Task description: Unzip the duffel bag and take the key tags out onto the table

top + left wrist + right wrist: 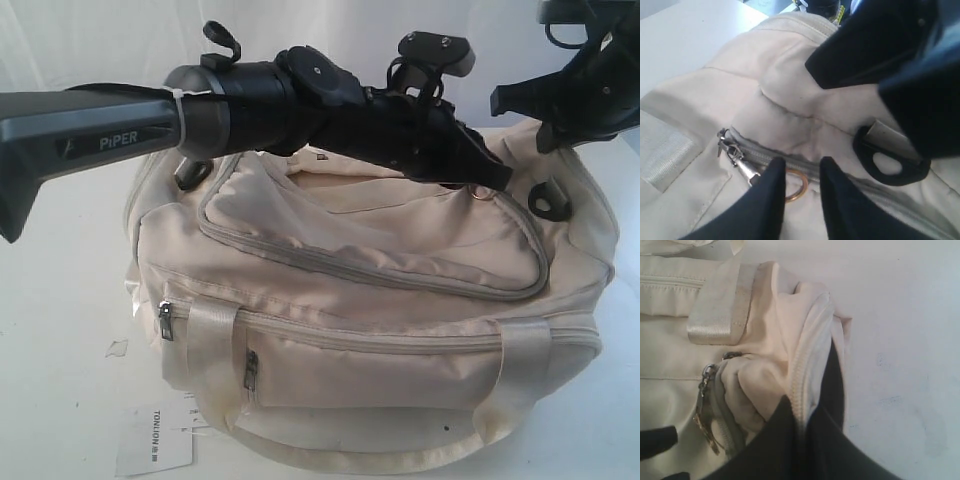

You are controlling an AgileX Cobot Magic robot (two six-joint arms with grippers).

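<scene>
One finger is partly in front of the copper ring [794, 172], which lies at a slant, so next my left gripper should move outward and down and line up before it pinches the ring's loose end [806, 187].
The cream duffel bag [380, 300] lies zipped on the white table [60, 300]. My left arm reaches across its top. The left gripper [801, 162] is open, and its two dark fingers stand on either side of a copper ring [804, 186] on the grey zipper, next to the metal zipper pull [742, 167]. In the exterior view the left gripper [495, 178] sits at the bag's upper right. My right gripper [802, 412] is shut on a piped seam fold at the end of the duffel bag [670, 350]. The key tags are hidden.
A white paper label [155, 440] lies on the table in front of the bag's left corner. Black strap clips [548, 197] sit at the bag's ends; one clip [900, 179] is just beyond my left fingers. Webbing handles [215, 340] cross the front.
</scene>
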